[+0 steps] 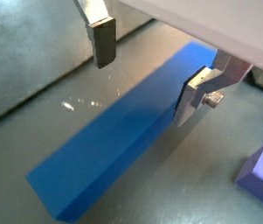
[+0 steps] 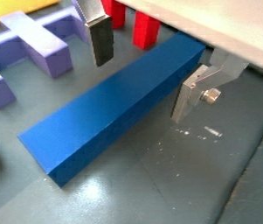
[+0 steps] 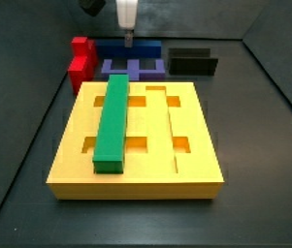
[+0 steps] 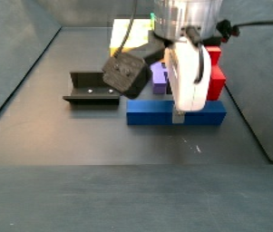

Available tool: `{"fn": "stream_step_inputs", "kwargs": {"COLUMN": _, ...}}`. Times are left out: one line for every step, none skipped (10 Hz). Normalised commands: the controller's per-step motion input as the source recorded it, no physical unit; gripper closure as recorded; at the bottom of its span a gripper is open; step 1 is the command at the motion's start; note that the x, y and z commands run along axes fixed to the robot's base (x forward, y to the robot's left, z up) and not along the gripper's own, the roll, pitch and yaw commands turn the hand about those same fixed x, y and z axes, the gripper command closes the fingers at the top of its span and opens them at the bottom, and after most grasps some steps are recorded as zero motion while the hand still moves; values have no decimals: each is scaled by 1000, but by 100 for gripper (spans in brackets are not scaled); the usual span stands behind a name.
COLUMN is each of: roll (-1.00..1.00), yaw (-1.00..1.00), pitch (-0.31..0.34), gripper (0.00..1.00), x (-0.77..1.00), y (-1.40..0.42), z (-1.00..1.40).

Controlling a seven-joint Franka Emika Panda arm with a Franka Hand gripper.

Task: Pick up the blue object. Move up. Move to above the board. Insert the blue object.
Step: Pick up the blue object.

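The green bar [image 3: 111, 131] sticks out from the yellow board, so the blue object [image 3: 147, 48] will go only partway down into the empty groove when the robot puts it in.
The blue object [image 1: 116, 144] is a long navy bar lying flat on the dark floor; it shows in both wrist views [image 2: 116, 109] and in both side views [image 3: 111, 47] [image 4: 154, 112]. My gripper [image 1: 145, 80] is open and low over the middle of the bar, with one finger on each side of it. The gripper also shows in the other wrist view [image 2: 145, 79] and in both side views [image 3: 129, 37] [image 4: 182, 111]. Nothing is held. The yellow board [image 3: 194, 145] lies nearer the camera, with a green bar [image 3: 113, 121] lying along one groove.
A purple notched block [image 2: 34, 48] and red blocks [image 2: 145, 31] stand close beside the blue bar. The dark fixture [image 4: 93, 89] stands on the floor next to them. The dark walls of the enclosure close in the sides.
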Motion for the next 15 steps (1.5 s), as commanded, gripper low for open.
{"fn": "stream_step_inputs", "kwargs": {"roll": -109, "yaw": 180, "pitch": -190, "gripper": 0, "x": 0, "y": -57, "z": -331}}
{"fn": "stream_step_inputs", "kwargs": {"roll": -121, "yaw": 103, "pitch": -157, "gripper": 0, "x": 0, "y": 0, "z": -314}}
{"fn": "stream_step_inputs", "kwargs": {"roll": -131, "yaw": 46, "pitch": -156, "gripper": 0, "x": 0, "y": 0, "z": -240}}
{"fn": "stream_step_inputs", "kwargs": {"roll": -156, "yaw": 6, "pitch": -160, "gripper": 0, "x": -51, "y": 40, "z": -149}}
{"fn": "stream_step_inputs", "kwargs": {"roll": -114, "yaw": 0, "pitch": -103, "gripper": 0, "x": -20, "y": 0, "z": 0}}
{"fn": "stream_step_inputs", "kwargs": {"roll": -50, "yaw": 0, "pitch": -89, "gripper": 0, "x": -149, "y": -14, "z": 0}}
{"fn": "stream_step_inputs", "kwargs": {"roll": -86, "yaw": -51, "pitch": -74, "gripper": 0, "x": -126, "y": 0, "z": 74}}
{"fn": "stream_step_inputs", "kwargs": {"roll": -126, "yaw": -34, "pitch": -137, "gripper": 0, "x": -129, "y": 0, "z": 6}}
{"fn": "stream_step_inputs", "kwargs": {"roll": -126, "yaw": -29, "pitch": -131, "gripper": 0, "x": -134, "y": 0, "z": 80}}
{"fn": "stream_step_inputs", "kwargs": {"roll": -71, "yaw": 0, "pitch": -23, "gripper": 0, "x": 0, "y": 0, "z": 14}}
{"fn": "stream_step_inputs", "kwargs": {"roll": 0, "yaw": -3, "pitch": 26, "gripper": 0, "x": 49, "y": 0, "z": 0}}
{"fn": "stream_step_inputs", "kwargs": {"roll": 16, "yaw": 0, "pitch": 0, "gripper": 0, "x": 0, "y": 0, "z": 0}}
{"fn": "stream_step_inputs", "kwargs": {"roll": 4, "yaw": 0, "pitch": 0, "gripper": 0, "x": 0, "y": 0, "z": 0}}
{"fn": "stream_step_inputs", "kwargs": {"roll": 0, "yaw": 0, "pitch": 0, "gripper": 0, "x": 0, "y": 0, "z": 0}}
{"fn": "stream_step_inputs", "kwargs": {"roll": 0, "yaw": 0, "pitch": 0, "gripper": 100, "x": 0, "y": 0, "z": 0}}
